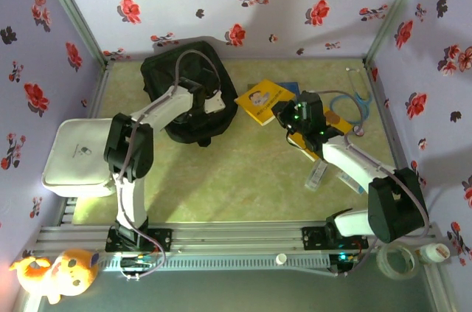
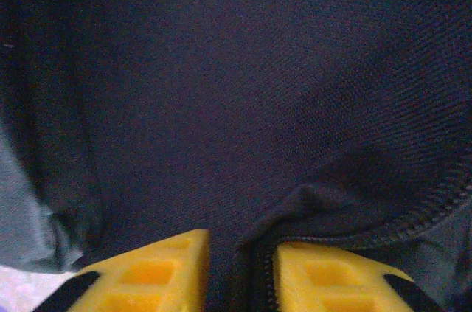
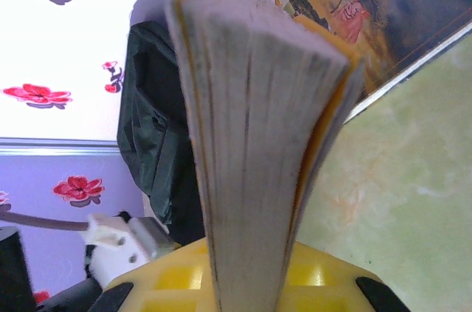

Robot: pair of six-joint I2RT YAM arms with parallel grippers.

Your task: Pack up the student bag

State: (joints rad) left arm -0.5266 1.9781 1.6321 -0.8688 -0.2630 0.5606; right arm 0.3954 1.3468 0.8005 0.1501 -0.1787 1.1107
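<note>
The bag's zip edge [image 2: 413, 223] lies low at the bag's opening [image 1: 224, 114], so next my left gripper lifts the zip edge and holds it while my right gripper brings the yellow book inside.
The student bag [image 1: 183, 91], a big black backpack, lies at the back left of the table. My left gripper [image 1: 217, 103] rests on its right side. In the left wrist view my left gripper [image 2: 240, 242] is shut on a fold of the bag's fabric [image 2: 243, 105] with a zip edge [image 2: 254, 268] running between the yellow fingers. My right gripper [image 1: 289, 114] hovers mid-table, right of the bag. In the right wrist view it [image 3: 247, 253] is shut on a thick yellow-covered book [image 3: 258, 127], held on edge with its pages facing the camera. The bag [image 3: 155, 142] lies beyond it.
A blue picture book [image 1: 262, 99] lies on the table behind the yellow one [image 1: 289, 88] in my right gripper. A stethoscope [image 1: 355, 102] is at the back right, a white case [image 1: 77, 153] at the left edge, and a small clear packet [image 1: 317, 175] near the right arm.
</note>
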